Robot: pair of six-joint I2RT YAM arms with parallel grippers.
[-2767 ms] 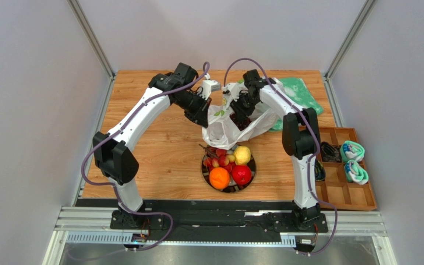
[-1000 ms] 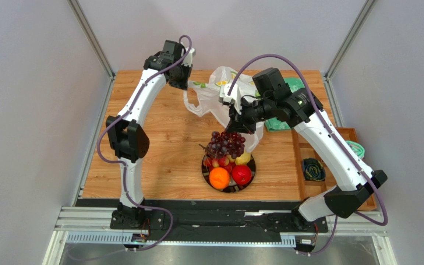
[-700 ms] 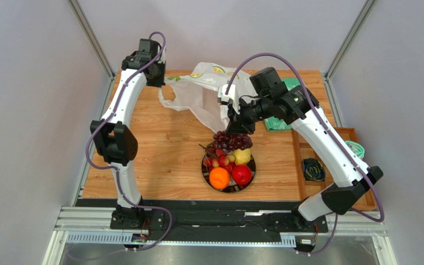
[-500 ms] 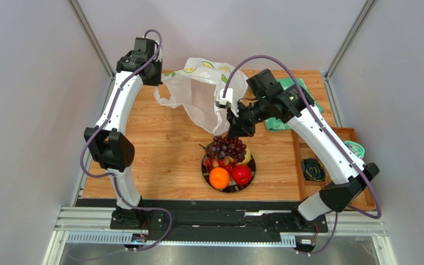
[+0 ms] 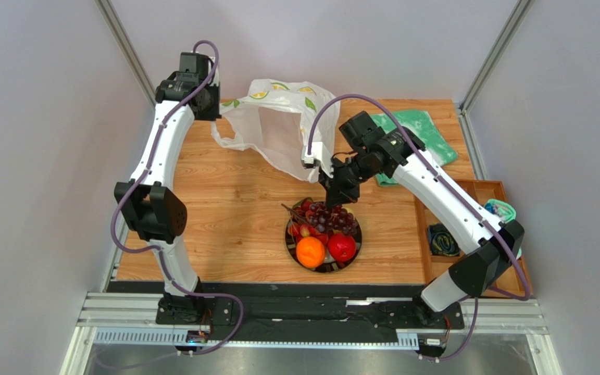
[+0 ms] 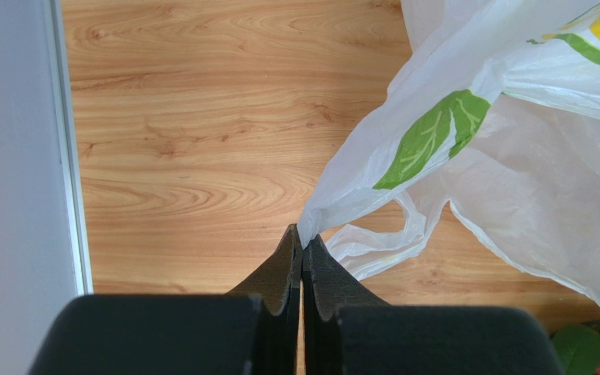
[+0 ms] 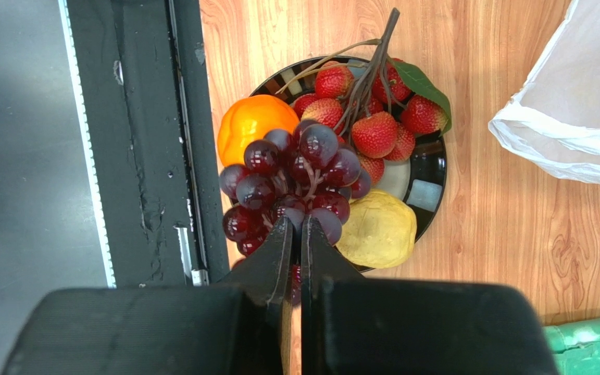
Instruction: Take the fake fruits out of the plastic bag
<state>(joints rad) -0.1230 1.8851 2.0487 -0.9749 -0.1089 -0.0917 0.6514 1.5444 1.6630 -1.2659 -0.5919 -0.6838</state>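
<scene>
The dark purple grapes are over the plate and clear of the plastic bag. My right gripper should keep lowering them and let go of them on the other fruits.
The plastic bag hangs in the air over the back of the table, its mouth spread. My left gripper is shut on a corner of the plastic bag, high at the back left. My right gripper is shut on the stem of the dark purple grapes, which hang over the plate. On the plate lie an orange, a red apple, a berry cluster and a yellow lemon. The grapes hide the lemon from above.
A green-and-white cloth lies at the back right. A wooden compartment tray along the right edge holds rolled socks and a dark bundle. The black base rail runs just in front of the plate.
The left arm lifted the bag up and towards the back left. The right gripper drew the grapes out of the bag and lifted them over the plate's fruits.
</scene>
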